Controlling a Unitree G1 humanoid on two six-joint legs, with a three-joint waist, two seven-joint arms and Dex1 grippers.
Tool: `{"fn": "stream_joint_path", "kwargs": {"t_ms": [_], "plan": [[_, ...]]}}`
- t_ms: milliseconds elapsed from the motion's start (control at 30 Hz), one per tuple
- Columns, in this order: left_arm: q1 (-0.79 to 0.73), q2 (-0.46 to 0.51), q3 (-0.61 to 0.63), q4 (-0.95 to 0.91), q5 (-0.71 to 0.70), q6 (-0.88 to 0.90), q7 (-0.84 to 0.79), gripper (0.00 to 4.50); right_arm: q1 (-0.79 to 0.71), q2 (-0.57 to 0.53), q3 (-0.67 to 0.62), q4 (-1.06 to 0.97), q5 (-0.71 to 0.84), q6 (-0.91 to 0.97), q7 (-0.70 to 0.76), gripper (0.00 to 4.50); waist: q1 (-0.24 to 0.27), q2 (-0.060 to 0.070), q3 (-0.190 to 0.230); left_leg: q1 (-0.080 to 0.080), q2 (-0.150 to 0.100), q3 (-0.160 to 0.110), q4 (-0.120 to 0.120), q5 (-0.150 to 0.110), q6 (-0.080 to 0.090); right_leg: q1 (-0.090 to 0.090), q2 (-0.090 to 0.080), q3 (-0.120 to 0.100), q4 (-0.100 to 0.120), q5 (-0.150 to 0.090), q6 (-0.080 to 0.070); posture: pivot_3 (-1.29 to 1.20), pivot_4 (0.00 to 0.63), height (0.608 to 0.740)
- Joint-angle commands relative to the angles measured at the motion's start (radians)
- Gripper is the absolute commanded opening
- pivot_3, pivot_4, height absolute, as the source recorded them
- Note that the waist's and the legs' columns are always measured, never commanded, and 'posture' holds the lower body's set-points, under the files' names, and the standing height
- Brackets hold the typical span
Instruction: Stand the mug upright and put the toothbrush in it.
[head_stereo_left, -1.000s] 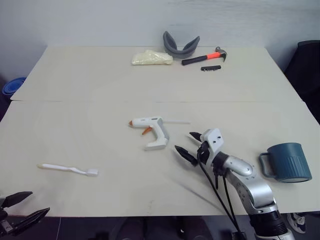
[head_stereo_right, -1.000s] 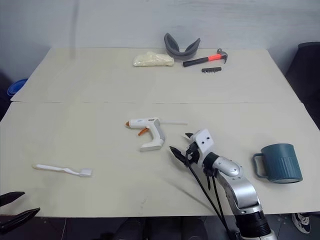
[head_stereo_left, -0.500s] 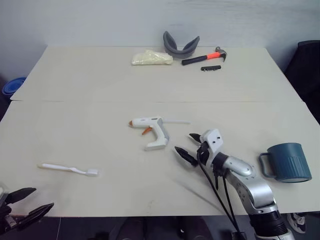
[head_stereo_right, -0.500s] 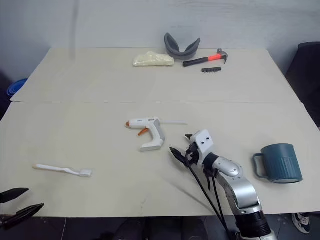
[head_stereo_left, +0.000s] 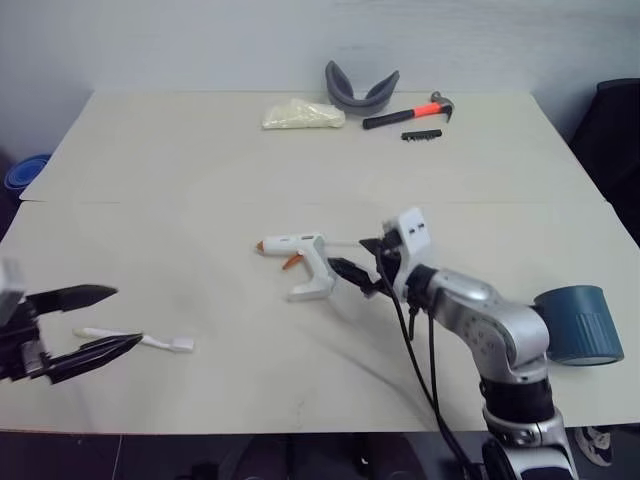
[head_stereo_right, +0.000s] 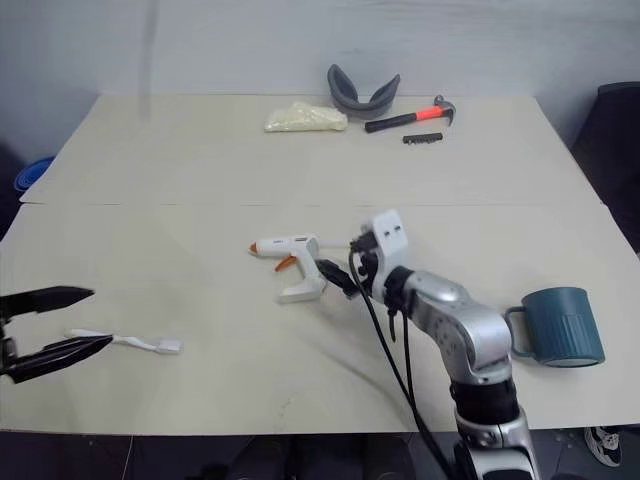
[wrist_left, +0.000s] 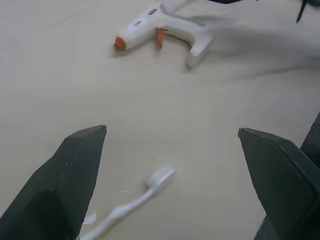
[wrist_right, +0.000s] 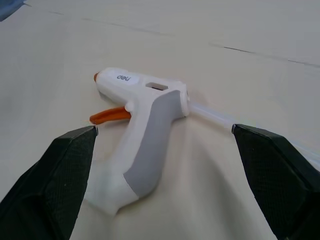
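Observation:
My right gripper keeps moving in, as its open fingers line up across the glue gun's narrow handle (wrist_right: 142, 156), until they close below the glue gun's orange trigger.
The white toothbrush (head_stereo_left: 150, 341) lies flat near the table's front left, its bristled head (wrist_left: 160, 176) pointing to the right. My left gripper (head_stereo_left: 125, 317) hovers open just over the toothbrush's handle end, and nothing is between its fingers. The teal mug (head_stereo_right: 560, 325) stands at the front right with its handle to the left and seems to rest mouth-down. My right gripper (head_stereo_right: 340, 262) is open, well left of the mug. It points at the white glue gun (wrist_right: 140, 120) and stops just short of its handle.
At the far edge lie a hammer (head_stereo_left: 405, 112) with a black grip and an orange neck, a grey curved band (head_stereo_left: 360, 92), a yellowish bag (head_stereo_left: 300, 115) and a small black strip (head_stereo_left: 421, 135). A seam crosses the table (head_stereo_left: 180, 203). A dark chair (head_stereo_left: 615, 140) stands on the right.
My left gripper has risen from below the front edge and come in over the toothbrush's handle. My right gripper has lifted and swung left toward the glue gun. Both stay open.

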Motion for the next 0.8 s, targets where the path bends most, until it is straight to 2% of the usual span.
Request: {"fn": "stream_joint_path", "kwargs": {"t_ms": [33,167,367,567,800], "plan": [[-0.074,-0.003,-0.1,-0.036,0.001,-0.026,0.035,4.49,-0.054,0.011,0.045,0.029,-0.009,0.078,-0.026,4.5,-0.004,0.0,0.0,0.0,0.0,0.0,-0.001,0.0,0.0,-0.001,0.001,0.0,0.0,0.0,0.0,0.0,0.15,0.74],[-0.137,-0.022,-0.201,-0.066,0.018,-0.048,0.057,4.49,-0.119,0.031,0.098,0.084,-0.034,0.133,-0.044,4.5,-0.013,0.0,0.0,-0.002,0.0,0.003,-0.002,0.0,0.0,-0.005,0.002,0.0,0.002,0.0,0.0,0.0,0.15,0.74],[-0.164,-0.052,-0.276,-0.068,0.075,-0.102,0.069,4.49,-0.182,0.034,0.178,0.155,-0.055,0.142,-0.003,4.5,-0.024,0.0,0.0,-0.003,0.0,0.009,-0.001,0.0,0.0,-0.009,0.002,-0.001,0.004,0.0,0.0,0.0,0.15,0.74],[-0.165,-0.07,-0.288,-0.079,0.086,-0.113,0.076,4.49,-0.223,0.014,0.292,0.196,-0.09,0.098,0.078,4.5,-0.026,0.0,0.0,-0.003,0.001,0.01,-0.001,0.0,0.0,-0.01,0.002,0.0,0.005,0.0,0.0,0.0,0.15,0.74],[-0.164,-0.094,-0.284,-0.087,0.091,-0.126,0.084,4.49,-0.281,0.044,0.372,0.385,-0.189,-0.014,0.108,4.5,-0.027,-0.001,0.0,-0.002,0.001,0.01,-0.001,0.0,0.0,-0.01,0.002,-0.001,0.005,0.0,0.0,0.0,0.15,0.74]]}}
